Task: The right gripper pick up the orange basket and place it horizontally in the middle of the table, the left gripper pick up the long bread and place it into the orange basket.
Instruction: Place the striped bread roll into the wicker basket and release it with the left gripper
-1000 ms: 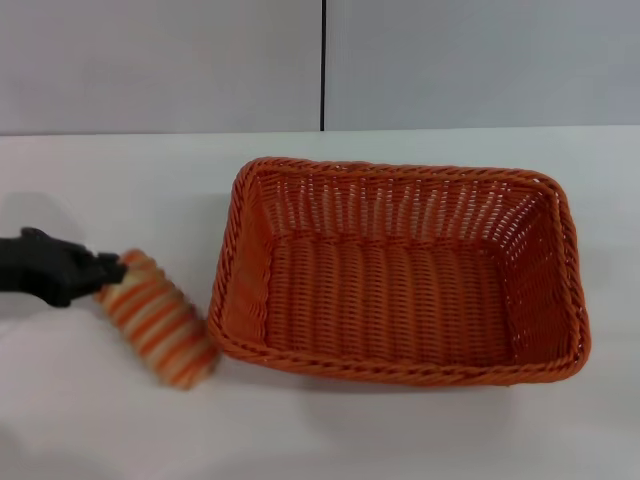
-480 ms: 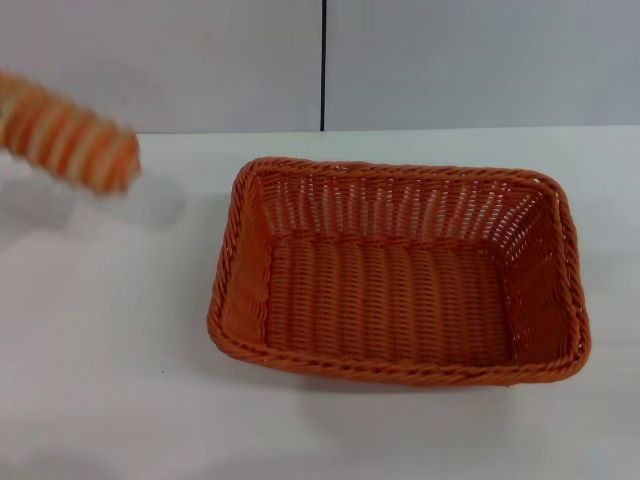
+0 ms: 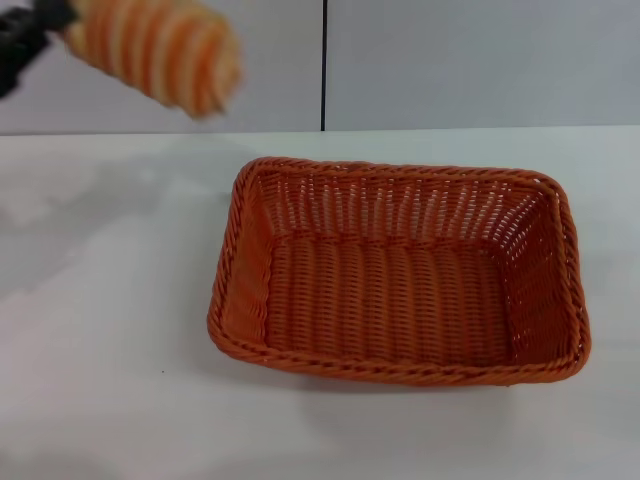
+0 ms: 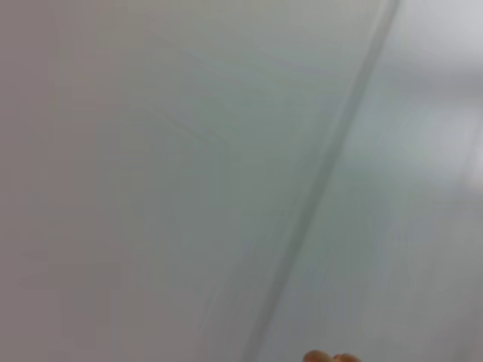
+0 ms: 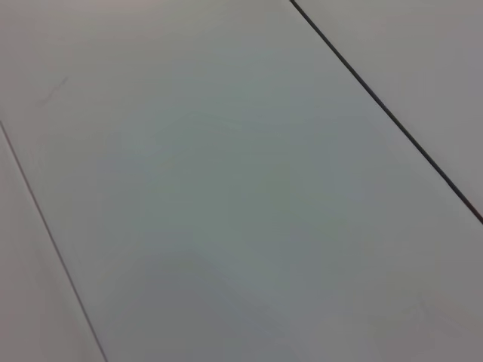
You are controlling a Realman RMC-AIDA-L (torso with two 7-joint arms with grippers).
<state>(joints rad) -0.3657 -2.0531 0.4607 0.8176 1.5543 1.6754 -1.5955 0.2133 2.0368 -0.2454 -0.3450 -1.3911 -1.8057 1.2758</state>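
I carry on with my left gripper toward the orange basket's empty inside [image 3: 385,290] and release there, as the long bread's loose end [image 3: 208,75] is above the height of the basket's rim.
The orange basket [image 3: 400,275] lies lengthwise across the middle of the white table [image 3: 100,350], open side up and with nothing inside. High at the head view's upper left, my left gripper [image 3: 55,22] is shut on one end of the long bread [image 3: 155,50], an orange and cream striped loaf held in the air, left of and above the basket. A sliver of the bread [image 4: 332,357] shows at the edge of the left wrist view. My right gripper is out of view; its wrist view shows only grey wall panels.
A grey wall [image 3: 450,60] with a dark vertical seam [image 3: 323,65] stands behind the table. Bare white tabletop surrounds the basket on the left and front.
The left gripper has lifted the long bread from the table beside the basket's left end, up into the air, and is now carrying it rightward toward the basket. The basket has not moved.
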